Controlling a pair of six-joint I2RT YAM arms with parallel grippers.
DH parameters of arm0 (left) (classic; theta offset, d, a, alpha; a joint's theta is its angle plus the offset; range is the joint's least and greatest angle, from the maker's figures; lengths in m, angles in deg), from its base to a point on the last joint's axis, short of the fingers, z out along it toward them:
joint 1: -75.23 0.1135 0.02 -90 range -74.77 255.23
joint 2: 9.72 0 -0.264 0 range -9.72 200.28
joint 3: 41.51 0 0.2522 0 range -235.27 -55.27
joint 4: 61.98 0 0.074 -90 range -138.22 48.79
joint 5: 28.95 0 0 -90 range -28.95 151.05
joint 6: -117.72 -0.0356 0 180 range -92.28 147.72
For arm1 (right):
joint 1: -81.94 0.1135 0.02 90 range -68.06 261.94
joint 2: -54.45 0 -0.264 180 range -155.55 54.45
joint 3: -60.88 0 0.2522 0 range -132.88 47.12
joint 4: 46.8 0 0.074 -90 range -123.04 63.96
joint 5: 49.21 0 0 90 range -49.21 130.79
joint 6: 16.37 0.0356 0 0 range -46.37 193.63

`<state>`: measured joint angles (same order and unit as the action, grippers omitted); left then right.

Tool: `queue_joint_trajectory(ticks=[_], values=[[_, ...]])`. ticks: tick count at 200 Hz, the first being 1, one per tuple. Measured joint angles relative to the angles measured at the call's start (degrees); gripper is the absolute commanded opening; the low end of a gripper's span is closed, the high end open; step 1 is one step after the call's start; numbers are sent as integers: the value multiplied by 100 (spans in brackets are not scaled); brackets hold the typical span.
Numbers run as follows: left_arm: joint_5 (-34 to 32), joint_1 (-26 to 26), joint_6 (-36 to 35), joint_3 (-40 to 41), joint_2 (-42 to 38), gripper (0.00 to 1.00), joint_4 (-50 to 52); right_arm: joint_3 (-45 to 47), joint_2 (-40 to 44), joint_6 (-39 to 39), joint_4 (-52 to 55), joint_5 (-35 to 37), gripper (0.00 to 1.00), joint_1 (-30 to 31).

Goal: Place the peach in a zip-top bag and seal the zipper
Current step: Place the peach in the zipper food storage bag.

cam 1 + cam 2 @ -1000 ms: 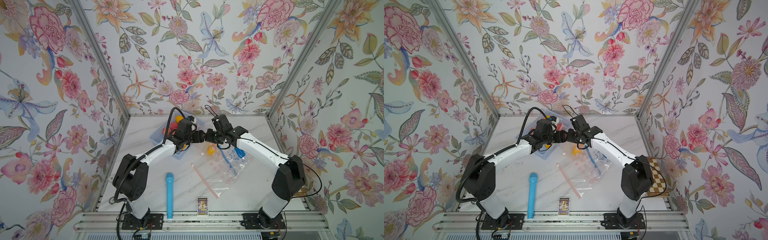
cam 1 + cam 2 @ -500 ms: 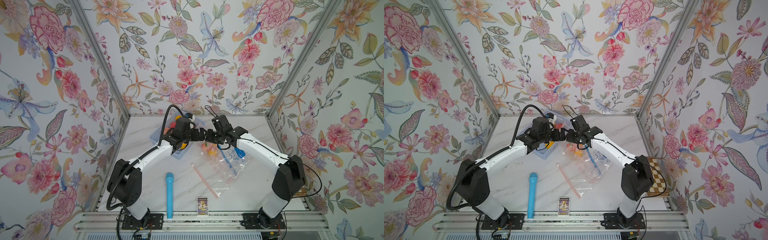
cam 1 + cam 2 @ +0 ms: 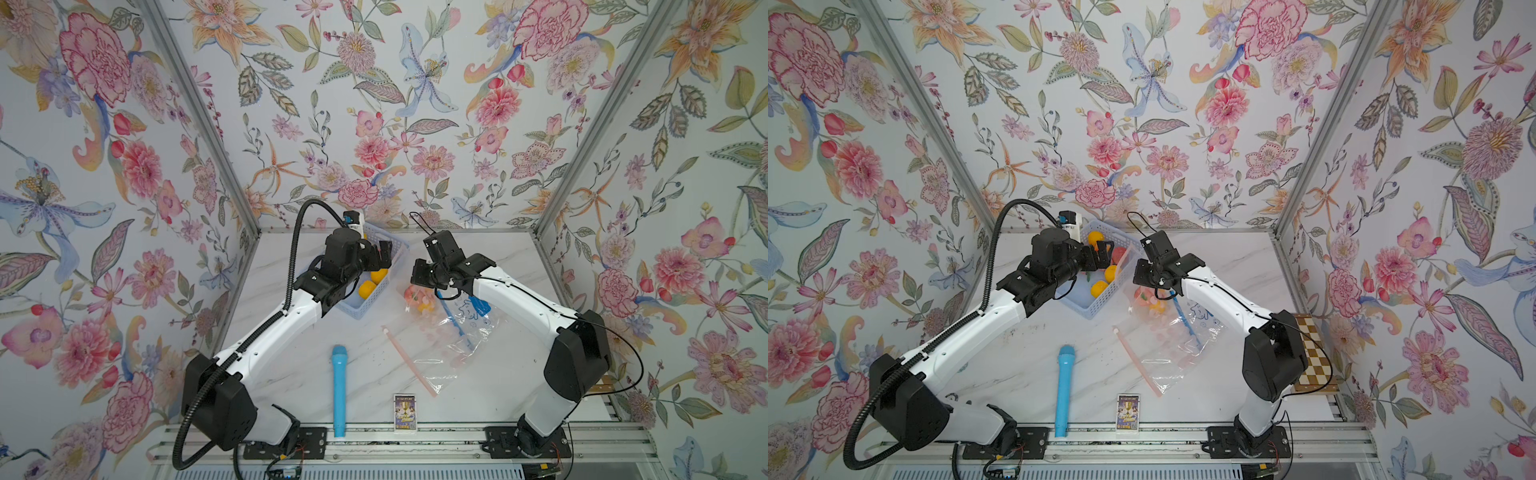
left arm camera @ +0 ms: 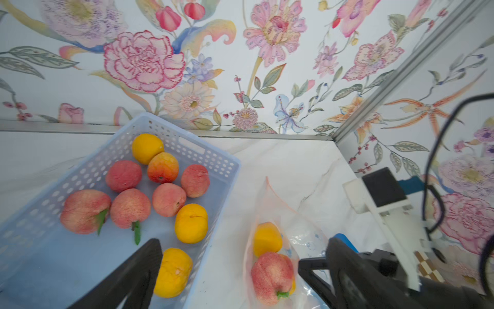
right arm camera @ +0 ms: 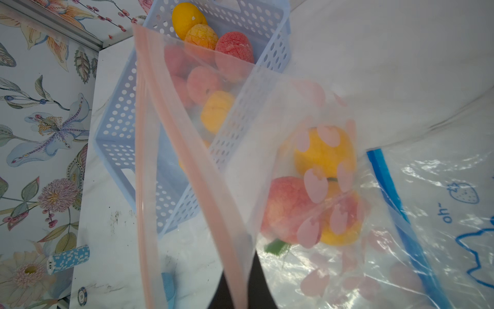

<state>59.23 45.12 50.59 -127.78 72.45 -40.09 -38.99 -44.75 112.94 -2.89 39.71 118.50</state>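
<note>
My left gripper is on its way to the end peach beside the free bottom of the blue basket (image 4: 77,255). It should keep moving toward that peach (image 4: 84,211) and close once its open fingers are on both sides of it.
A pink peach (image 3: 414,293) (image 3: 1143,295) lies inside the clear zip-top bag (image 3: 446,347) (image 3: 1165,351) beside a yellow fruit (image 4: 267,238). In the left wrist view the peach (image 4: 271,278) shows through the bag's open mouth. My left gripper (image 3: 383,254) (image 4: 243,244) is open and empty, hovering over the near edge of the blue basket (image 3: 368,305), apart from the bag. My right gripper (image 3: 419,274) (image 5: 240,290) is shut on the bag's pink zipper strip (image 5: 187,160) and holds the mouth up. The right wrist view shows the peach (image 5: 286,208) behind the film.
The blue basket (image 4: 230,163) holds several more peaches and yellow fruits. A second bag with a blue zipper (image 5: 387,187) lies under the first. A blue cylinder (image 3: 339,386) and a small card (image 3: 404,411) lie near the front edge. A chessboard (image 3: 1312,357) sits at the right.
My left gripper has opened fully and drawn back from the bag's mouth toward the basket. The peach stays in the bag. The right gripper keeps its hold.
</note>
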Motion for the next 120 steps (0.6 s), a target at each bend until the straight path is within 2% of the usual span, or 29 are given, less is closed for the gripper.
queue_joint_trajectory(ticks=[58, 120], values=[[-413, 835, -63, 57, 332, 98, 247, 0, 0, 0, 0, -2, 0, 0], [-439, 1353, -164, -498, 1700, 97, 577, 0, 0, 0, 0, -26, 0, 0]])
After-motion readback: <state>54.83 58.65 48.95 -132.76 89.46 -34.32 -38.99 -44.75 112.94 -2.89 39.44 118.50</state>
